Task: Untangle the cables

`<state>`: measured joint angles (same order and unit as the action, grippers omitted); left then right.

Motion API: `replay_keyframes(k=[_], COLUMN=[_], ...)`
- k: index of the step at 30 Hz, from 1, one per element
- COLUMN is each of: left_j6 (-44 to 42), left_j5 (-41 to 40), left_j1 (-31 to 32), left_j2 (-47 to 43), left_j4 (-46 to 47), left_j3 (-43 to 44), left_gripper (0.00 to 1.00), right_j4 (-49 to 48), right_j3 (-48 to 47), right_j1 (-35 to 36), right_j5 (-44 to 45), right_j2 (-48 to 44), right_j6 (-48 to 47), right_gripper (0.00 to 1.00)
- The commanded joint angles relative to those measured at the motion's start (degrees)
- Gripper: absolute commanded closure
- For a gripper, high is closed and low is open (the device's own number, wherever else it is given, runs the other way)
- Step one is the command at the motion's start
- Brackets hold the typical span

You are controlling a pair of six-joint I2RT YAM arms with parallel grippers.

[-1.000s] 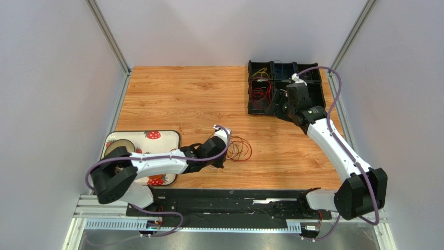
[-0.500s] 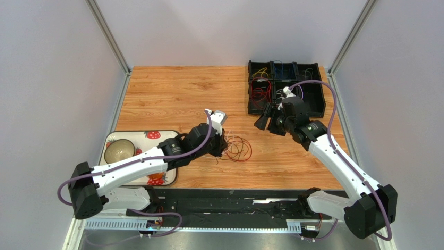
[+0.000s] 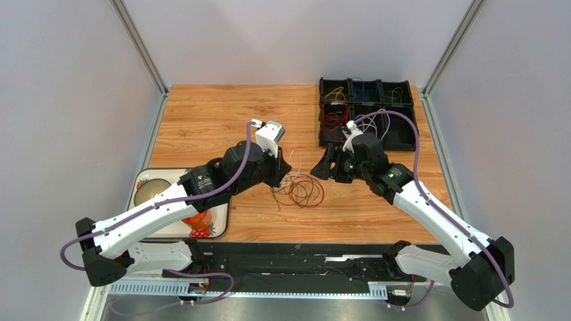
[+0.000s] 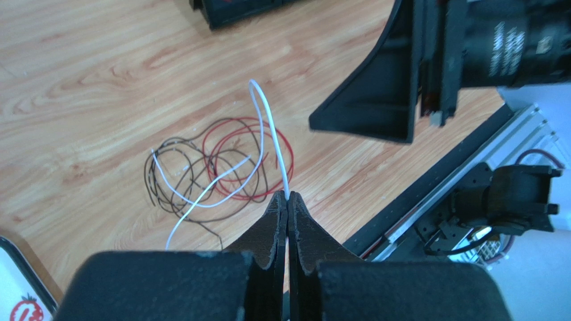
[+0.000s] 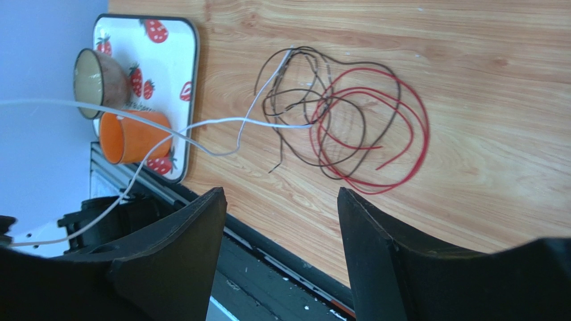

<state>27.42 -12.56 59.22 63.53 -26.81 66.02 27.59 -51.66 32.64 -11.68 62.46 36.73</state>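
Observation:
My right gripper should keep going, as the white cable's raised strand is clear of the tangle beside my left gripper. It should move on toward that strand and close there.
The cables lie tangled on the wooden table: red loops, dark brown loops and one white cable. My left gripper is shut on the white cable, which rises from the tangle to its tips. In the top view this gripper hangs just left of and above the tangle. My right gripper is open and holds nothing, just right of the tangle. In its own view the right gripper looks down on the tangle with the white cable running off to the left.
A black compartment box at the back right holds more cables, red and yellow among them. A strawberry-patterned tray at the front left carries a bowl and an orange cup. The table's front edge and black rail lie near the tangle.
My left gripper has risen with the white cable, drawing it up out of the tangle. My right gripper has come from the black box to beside the tangle.

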Motion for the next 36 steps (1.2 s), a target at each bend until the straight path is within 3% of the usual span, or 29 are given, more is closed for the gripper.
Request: replay_keyframes(k=[1, 17, 24, 36], left_j6=[-3.16, -8.96, -11.86, -11.60], left_j5=[0.07, 12.20, 22.04, 41.27], left_j1=[0.10, 0.10, 0.10, -4.46], left_j2=[-1.30, 0.02, 1.78, -4.11], left_j4=[-2.81, -3.25, -7.82, -3.17], left_j3=[4.91, 7.54, 11.24, 6.32], left_gripper=[1.00, 1.00, 1.00, 1.00], right_j4=[-6.85, -8.17, -3.87, 0.62], right_j3=[0.33, -5.73, -7.40, -10.04], right_j1=[0.67, 0.84, 0.76, 0.76], right_j5=[-3.87, -17.30, -20.83, -27.24], right_j2=[-2.51, -9.89, -12.44, -15.61], right_j6=[1.41, -12.02, -19.76, -23.90], right_gripper=[0.34, 0.32, 0.32, 0.32])
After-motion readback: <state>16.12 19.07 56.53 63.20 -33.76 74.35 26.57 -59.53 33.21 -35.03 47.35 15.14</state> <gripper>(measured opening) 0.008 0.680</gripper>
